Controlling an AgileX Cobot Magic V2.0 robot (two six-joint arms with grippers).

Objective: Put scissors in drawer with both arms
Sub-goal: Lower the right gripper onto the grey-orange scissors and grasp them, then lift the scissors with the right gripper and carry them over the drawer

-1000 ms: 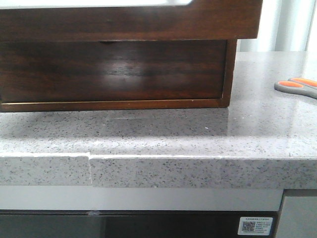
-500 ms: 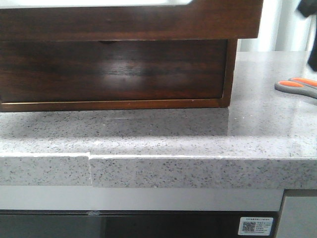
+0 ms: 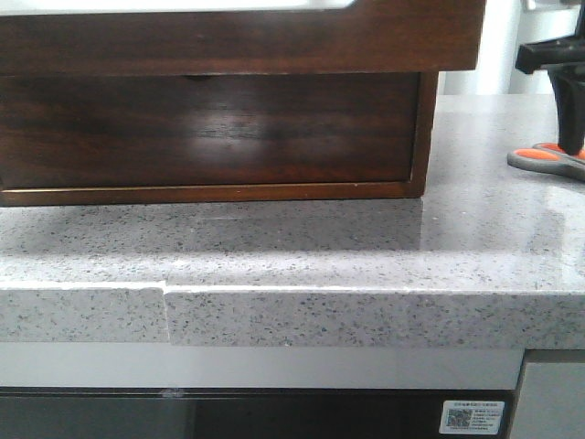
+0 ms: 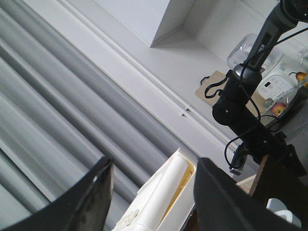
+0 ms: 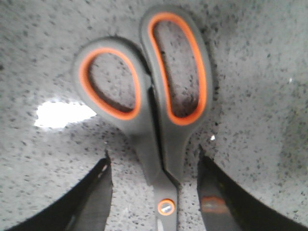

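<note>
I expect the scissors (image 3: 543, 160) to stay closed when I carry them into the drawer, because the grey handles (image 5: 157, 130) already meet side by side.
The scissors (image 3: 548, 160), grey handles with orange-lined loops, lie flat on the speckled counter at the far right edge. In the right wrist view the scissors (image 5: 154, 120) lie between my open right gripper (image 5: 153, 161), one finger on each side near the pivot screw, not touching. In the front view my right gripper (image 3: 573, 137) stands just above the handles. The drawer (image 3: 274, 41) is the shallow dark brown front at the top, with a dip in its top edge, pulled open. My left gripper (image 4: 151, 168) is open and empty, raised in the air.
A taller drawer front (image 3: 210, 128) with a small notch sits below the shallow one. The grey stone counter (image 3: 292, 247) has its front edge close to the camera. The left wrist view shows curtains, a white box and the right arm (image 4: 240, 110).
My right gripper has come into the front view from the upper right and dropped down over the scissors. The scissors and drawers have not moved.
</note>
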